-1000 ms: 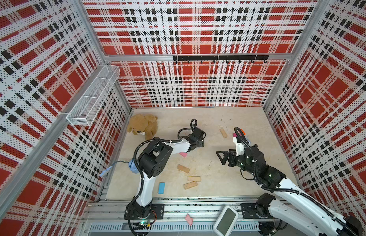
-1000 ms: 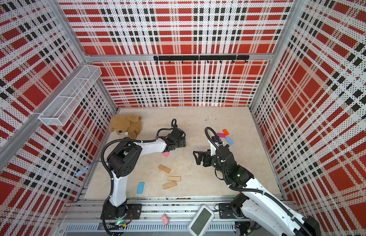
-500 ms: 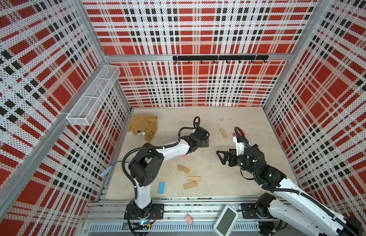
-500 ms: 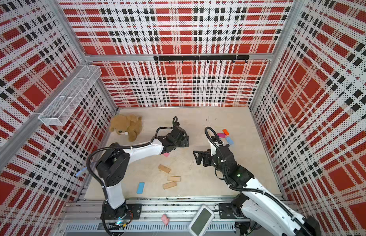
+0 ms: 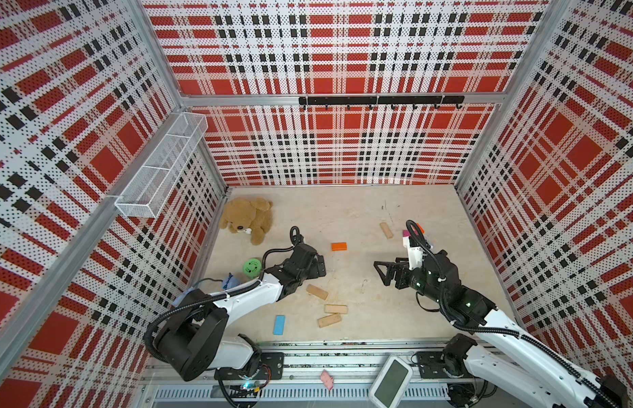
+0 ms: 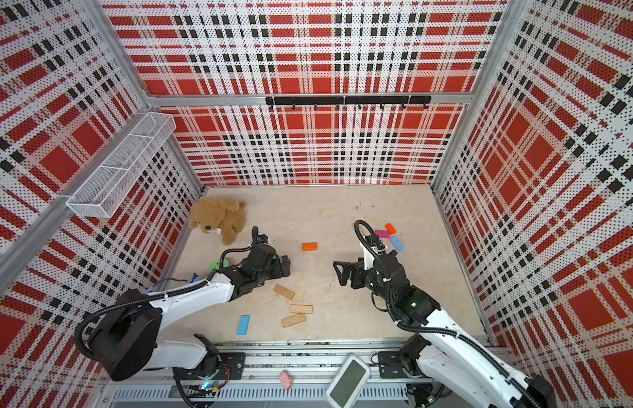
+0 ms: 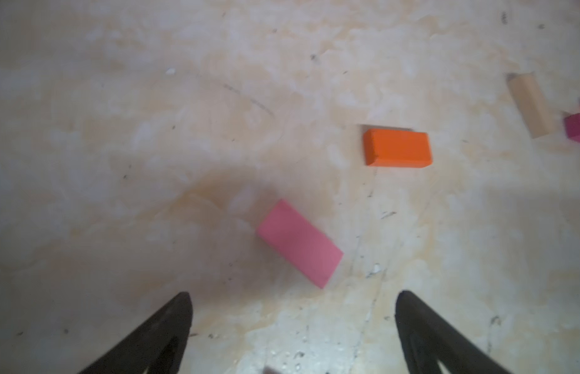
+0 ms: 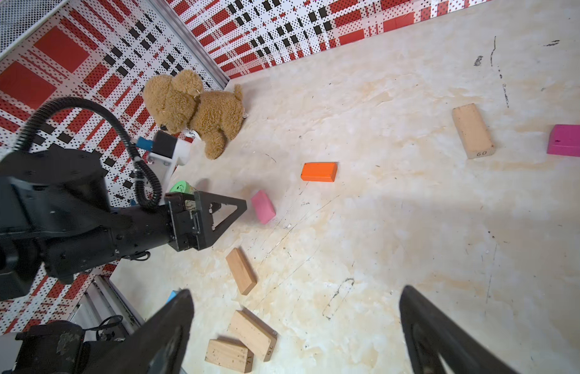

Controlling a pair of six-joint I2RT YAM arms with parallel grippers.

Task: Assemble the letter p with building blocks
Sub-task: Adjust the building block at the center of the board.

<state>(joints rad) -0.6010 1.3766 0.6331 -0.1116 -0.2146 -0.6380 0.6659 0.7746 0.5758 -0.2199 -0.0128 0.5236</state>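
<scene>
The robot's left gripper is crowding the space over the light pink block (image 7: pixel 300 243), so it should move back first and give the right gripper room to take that block (image 8: pixel 263 207).
Building blocks lie flat across the table. An orange block (image 5: pixel 339 246) (image 7: pixel 397 148) and a light pink block (image 7: pixel 299 243) (image 8: pixel 263 206) lie just ahead of my left gripper (image 5: pixel 320 266) (image 7: pixel 292 298), which is open and empty. Three tan blocks (image 5: pixel 317 292) (image 5: pixel 336 309) (image 5: pixel 329 320) lie near the front, with a light blue block (image 5: pixel 279 324) to their left. A tan block (image 5: pixel 386 230), a magenta one (image 6: pixel 382 234), another orange one (image 6: pixel 390 228) and another light blue one (image 6: pixel 396 243) lie at the back right. My right gripper (image 5: pixel 382 273) (image 8: pixel 295 294) hovers open and empty.
A brown teddy bear (image 5: pixel 248 219) sits at the back left and a green cylinder toy (image 5: pixel 252 266) lies beside the left arm. A pink block (image 5: pixel 326 379) and a white device (image 5: pixel 391 381) rest on the front rail, off the table. A wire basket (image 5: pixel 163 166) hangs on the left wall.
My left gripper has drawn back toward the front, and the orange block now shows lying where it was. The green toy has come into view. The right arm has not moved.
</scene>
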